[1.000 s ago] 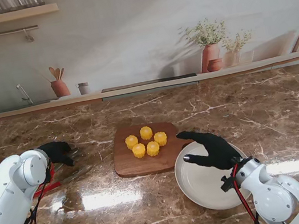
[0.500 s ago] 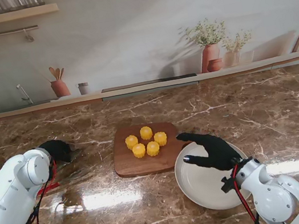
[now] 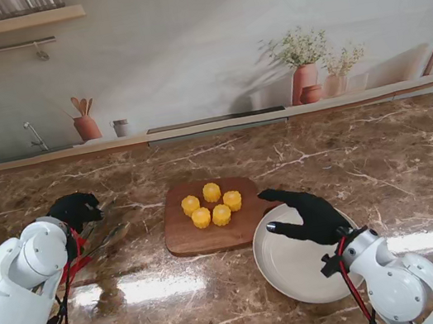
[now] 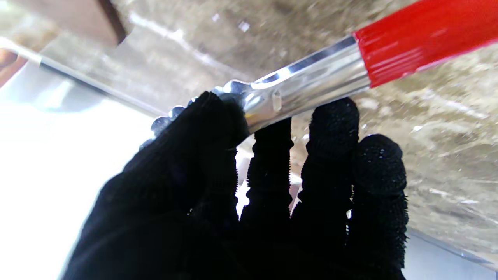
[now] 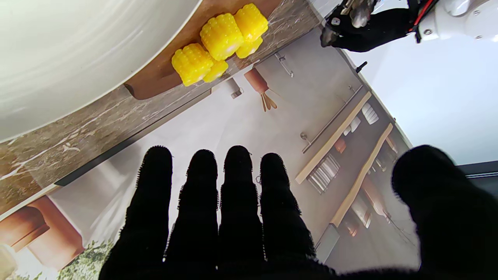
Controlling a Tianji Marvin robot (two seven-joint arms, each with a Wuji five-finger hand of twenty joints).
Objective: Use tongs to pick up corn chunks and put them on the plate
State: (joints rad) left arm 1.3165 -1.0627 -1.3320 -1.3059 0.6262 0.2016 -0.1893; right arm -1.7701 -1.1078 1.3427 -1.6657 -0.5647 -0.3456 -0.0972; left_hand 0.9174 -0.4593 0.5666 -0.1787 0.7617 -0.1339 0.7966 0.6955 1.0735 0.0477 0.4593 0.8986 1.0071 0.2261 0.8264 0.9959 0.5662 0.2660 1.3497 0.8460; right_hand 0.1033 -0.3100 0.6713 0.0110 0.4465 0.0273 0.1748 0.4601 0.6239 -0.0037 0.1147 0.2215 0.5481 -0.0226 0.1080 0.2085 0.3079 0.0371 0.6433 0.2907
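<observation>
The metal arms are spread apart, so the red-handled tongs should close around a corn chunk when the robot squeezes, then spring open again.
Several yellow corn chunks sit on a wooden cutting board in the middle of the table; they also show in the right wrist view as corn chunks. A white plate lies just right of the board. My left hand is at the far left, its fingers and thumb closed round the metal arm of red-handled tongs, which slant beside it as tongs. My right hand hovers open over the plate's far edge, fingers spread.
A ledge along the back wall carries a utensil pot, a small cup and two plant vases. Brown marble counter surrounds the board and plate.
My left hand has moved farther from me and risen slightly, closing on the tongs, whose metal end has shifted with it. The right hand has barely moved.
</observation>
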